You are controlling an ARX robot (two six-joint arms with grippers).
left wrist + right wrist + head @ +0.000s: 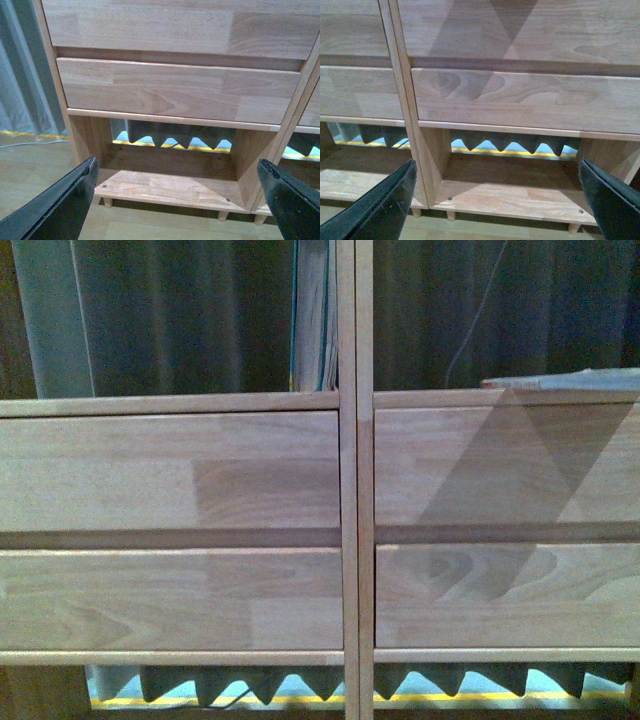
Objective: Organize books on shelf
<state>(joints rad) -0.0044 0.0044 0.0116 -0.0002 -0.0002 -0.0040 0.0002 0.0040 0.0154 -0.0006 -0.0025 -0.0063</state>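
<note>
The flat pale book will bend a little as I pick it up, because it is thin, as its narrow edge along the shelf shows.
The light wood shelf fills the front view, with four plain drawer fronts in two columns. Upright thin books with teal edges stand in the upper left compartment against the middle divider. A flat pale book lies in the upper right compartment. My left gripper is open and empty before the lower left compartment. My right gripper is open and empty before the lower right compartment. Neither arm shows in the front view.
Dark curtain hangs behind the open backless compartments. A yellow floor line and grey curtain hem show through the bottom openings. Short round legs stand on the pale wood floor. A white cable lies on the floor left of the shelf.
</note>
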